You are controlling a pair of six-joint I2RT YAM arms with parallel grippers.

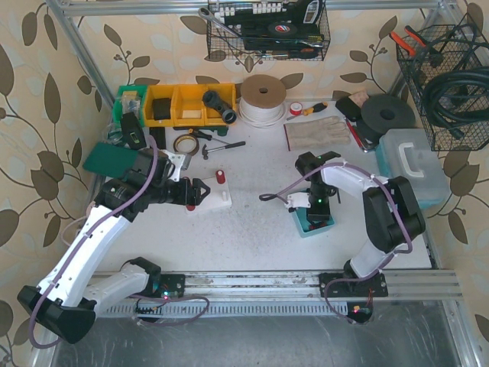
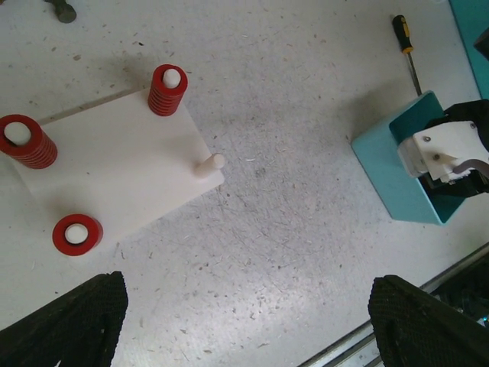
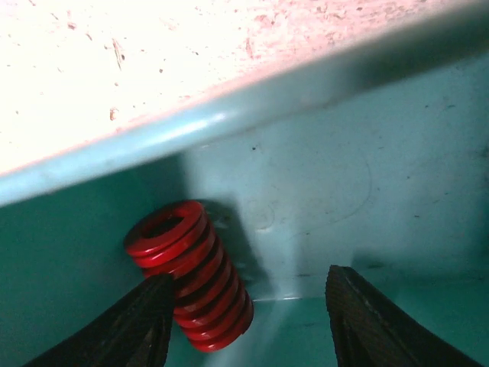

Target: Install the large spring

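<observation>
The robot's right gripper should lift clear while its left gripper comes to the teal bin's side (image 1: 296, 219), because the large spring (image 3: 206, 274) lies at a slant against the bin's side under one finger.
A large red spring (image 3: 192, 271) lies tilted on the floor of the teal bin (image 3: 367, 160), against its wall. My right gripper (image 3: 248, 325) is open inside the bin; its left finger (image 3: 130, 325) touches the spring, its right finger (image 3: 374, 321) stands apart. In the top view the right gripper (image 1: 313, 208) reaches down into the teal bin (image 1: 304, 227). The white peg board (image 2: 114, 164) carries three red springs (image 2: 166, 89) on pegs and one bare peg (image 2: 208, 164). My left gripper (image 2: 248, 321) is open and empty above the table near the board.
A screwdriver (image 2: 405, 46) lies on the table beyond the bin. Yellow bins (image 1: 187, 105), a cable reel (image 1: 262, 98), a cloth (image 1: 317, 131), a hammer (image 1: 221, 147) and a white-lidded box (image 1: 412, 164) stand at the back and right. The rail (image 1: 306, 284) runs along the near edge.
</observation>
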